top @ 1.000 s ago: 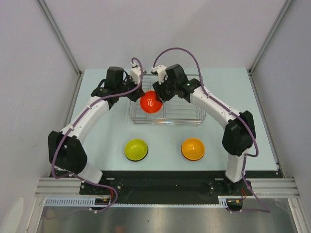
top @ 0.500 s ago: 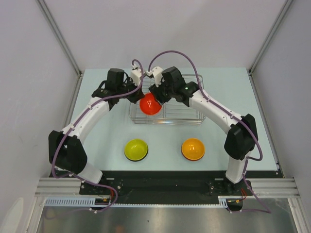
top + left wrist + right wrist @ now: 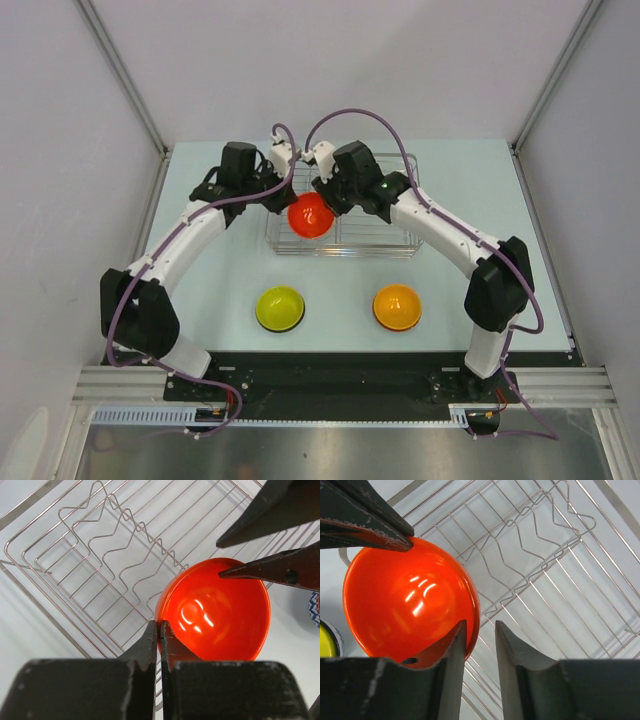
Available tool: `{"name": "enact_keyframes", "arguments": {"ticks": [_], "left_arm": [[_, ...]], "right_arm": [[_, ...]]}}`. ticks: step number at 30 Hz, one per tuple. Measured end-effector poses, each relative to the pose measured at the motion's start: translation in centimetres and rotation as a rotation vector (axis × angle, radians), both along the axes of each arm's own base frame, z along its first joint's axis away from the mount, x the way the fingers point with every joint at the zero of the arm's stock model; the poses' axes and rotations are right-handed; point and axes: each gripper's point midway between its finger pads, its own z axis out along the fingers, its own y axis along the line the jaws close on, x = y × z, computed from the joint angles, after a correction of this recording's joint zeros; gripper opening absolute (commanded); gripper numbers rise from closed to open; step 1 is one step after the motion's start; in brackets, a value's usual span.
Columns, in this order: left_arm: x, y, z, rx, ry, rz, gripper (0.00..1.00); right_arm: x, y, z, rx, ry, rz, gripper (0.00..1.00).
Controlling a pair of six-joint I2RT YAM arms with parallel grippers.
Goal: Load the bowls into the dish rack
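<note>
The red bowl's rim (image 3: pixel 290 216) is held in my left gripper, so next my right gripper closes on the opposite rim (image 3: pixel 333 217) first. My left gripper should then open and move away.
A glossy red bowl (image 3: pixel 310 215) (image 3: pixel 215 610) (image 3: pixel 405 600) is held tilted in the air above the left part of the silver wire dish rack (image 3: pixel 380 238) (image 3: pixel 100 545) (image 3: pixel 545 555). My left gripper (image 3: pixel 284 194) (image 3: pixel 160 626) is shut on its rim from the left. My right gripper (image 3: pixel 326 196) (image 3: pixel 480 625) straddles the opposite rim with its jaws a little apart: one finger lies inside the bowl and the other stands clear of it outside. A green bowl (image 3: pixel 280 307) and an orange bowl (image 3: pixel 397 306) rest upright on the table in front of the rack.
Rows of zigzag wire tines (image 3: pixel 125 540) (image 3: pixel 530 545) run across the rack's floor beside the red bowl. The rack's raised wire sides (image 3: pixel 345 252) stand between the two bowls on the table and the grippers. Grey walls close in the table on three sides.
My right gripper has shifted slightly left onto the red bowl's rim and its jaws have narrowed. The left gripper and the bowl have hardly moved.
</note>
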Motion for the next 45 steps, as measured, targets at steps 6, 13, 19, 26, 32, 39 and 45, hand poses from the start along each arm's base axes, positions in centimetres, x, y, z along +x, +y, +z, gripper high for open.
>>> {"name": "enact_keyframes", "arguments": {"ticks": [6,13,19,26,32,39,45], "left_arm": [[0.1,0.0,0.0,-0.001,-0.005,0.002,0.00],[-0.2,-0.4,-0.4,-0.014,0.013,0.010,0.17],[0.5,0.4,-0.2,-0.020,0.002,0.078,0.65],[3.3,5.4,3.8,-0.057,-0.083,0.288,0.73],[3.6,9.8,8.2,-0.072,-0.195,0.410,0.77],[0.0,10.8,6.5,-0.019,-0.210,0.388,0.77],[-2.2,10.7,1.7,0.066,-0.105,0.303,0.88]], "right_arm": [[-0.1,0.2,-0.2,-0.007,-0.006,0.007,0.05],[0.6,-0.2,0.0,-0.005,-0.027,-0.028,0.00],[0.8,-0.5,0.0,-0.021,-0.039,-0.035,0.00],[0.7,-1.0,-0.3,-0.048,-0.040,-0.040,0.00],[1.5,-1.8,0.0,-0.091,-0.086,-0.064,0.00],[5.0,-3.2,2.2,-0.183,-0.288,-0.130,0.00],[8.9,-3.5,2.7,-0.299,-0.476,-0.169,0.00]]}}
